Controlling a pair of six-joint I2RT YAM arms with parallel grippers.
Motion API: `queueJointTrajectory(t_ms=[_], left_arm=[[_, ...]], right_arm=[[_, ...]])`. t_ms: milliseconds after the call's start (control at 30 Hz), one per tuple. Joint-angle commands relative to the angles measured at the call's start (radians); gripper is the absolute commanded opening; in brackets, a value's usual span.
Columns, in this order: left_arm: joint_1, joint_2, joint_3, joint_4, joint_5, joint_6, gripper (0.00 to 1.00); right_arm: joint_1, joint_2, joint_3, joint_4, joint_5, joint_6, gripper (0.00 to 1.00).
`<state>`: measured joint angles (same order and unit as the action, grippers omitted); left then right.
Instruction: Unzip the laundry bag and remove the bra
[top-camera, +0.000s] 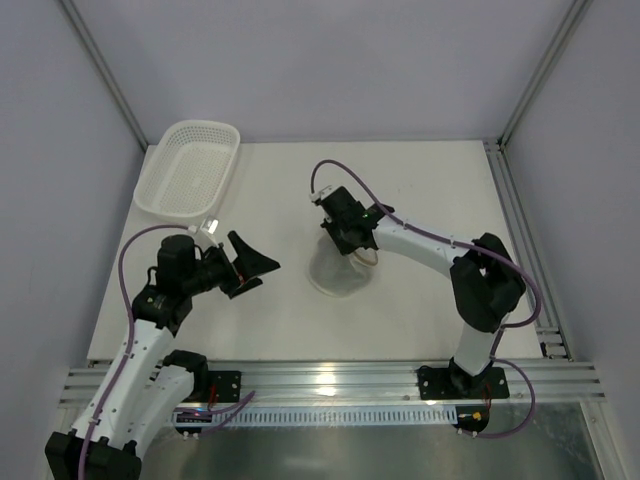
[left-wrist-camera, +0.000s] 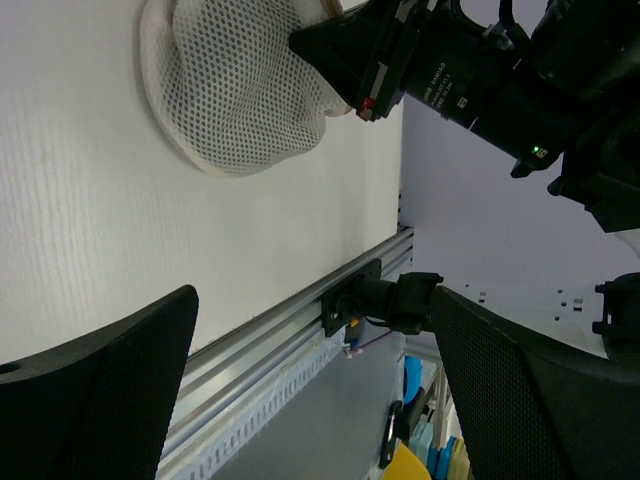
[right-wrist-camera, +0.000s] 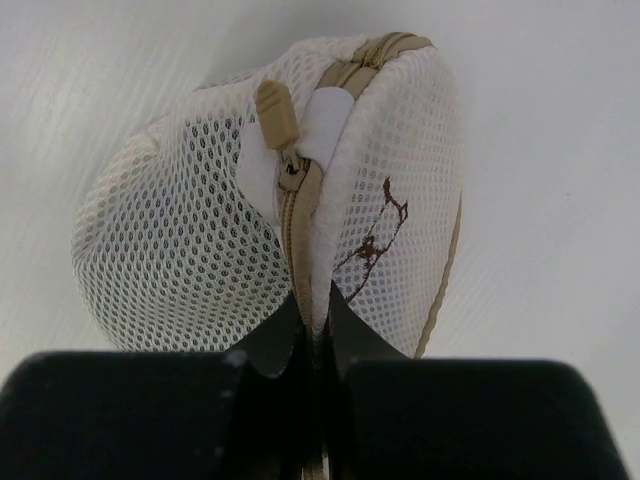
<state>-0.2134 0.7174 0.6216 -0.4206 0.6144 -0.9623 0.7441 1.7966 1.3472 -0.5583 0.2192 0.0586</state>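
Observation:
My left gripper needs to hold the bag's rim (right-wrist-camera: 350, 76) once I lift the bag and before I unzip it, because my right gripper is pinching the bag's zippered edge (right-wrist-camera: 302, 225) below the zipper pull.
The laundry bag (top-camera: 337, 270) is a white mesh pouch with a tan zipper rim, lying mid-table. My right gripper (top-camera: 345, 240) is shut on its zippered edge; in the right wrist view the jaws (right-wrist-camera: 316, 325) pinch the rim just below the tan zipper pull (right-wrist-camera: 276, 113), which points up at the bag (right-wrist-camera: 180, 260) top. The zipper looks closed. The bra is hidden inside. My left gripper (top-camera: 255, 268) is open and empty, left of the bag; in the left wrist view the bag (left-wrist-camera: 235, 90) lies beyond its spread fingers (left-wrist-camera: 100, 390).
A white perforated plastic basket (top-camera: 190, 168) stands at the back left of the table. An aluminium rail (top-camera: 330, 380) runs along the near edge. Frame posts rise at the back corners.

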Motion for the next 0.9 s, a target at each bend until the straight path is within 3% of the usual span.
queueJointTrajectory(t_ms=[0, 133, 333, 467, 633, 867], left_arm=[[0.003, -0.010, -0.011, 0.055, 0.021, -0.012, 1.00], [0.005, 0.008, -0.016, 0.094, 0.010, -0.041, 0.99], [0.005, 0.158, -0.022, 0.222, 0.129, -0.160, 0.99], [0.000, 0.290, -0.063, 0.612, 0.267, -0.396, 1.00], [-0.067, 0.407, 0.022, 0.732, 0.346, -0.582, 0.99], [-0.104, 0.363, 0.156, 0.560, 0.321, -0.585, 0.99]], right_arm=[[0.006, -0.101, -0.071, 0.058, -0.098, -0.064, 0.04], [0.009, -0.273, -0.213, 0.113, -0.240, -0.160, 0.04], [0.070, -0.713, -0.519, 0.319, -0.313, -0.311, 0.04], [0.089, -0.953, -0.644, 0.380, -0.397, -0.374, 0.03], [0.106, -0.982, -0.602, 0.255, -0.420, -0.404, 0.03], [0.208, -0.936, -0.582, 0.239, -0.292, -0.453, 0.03]])
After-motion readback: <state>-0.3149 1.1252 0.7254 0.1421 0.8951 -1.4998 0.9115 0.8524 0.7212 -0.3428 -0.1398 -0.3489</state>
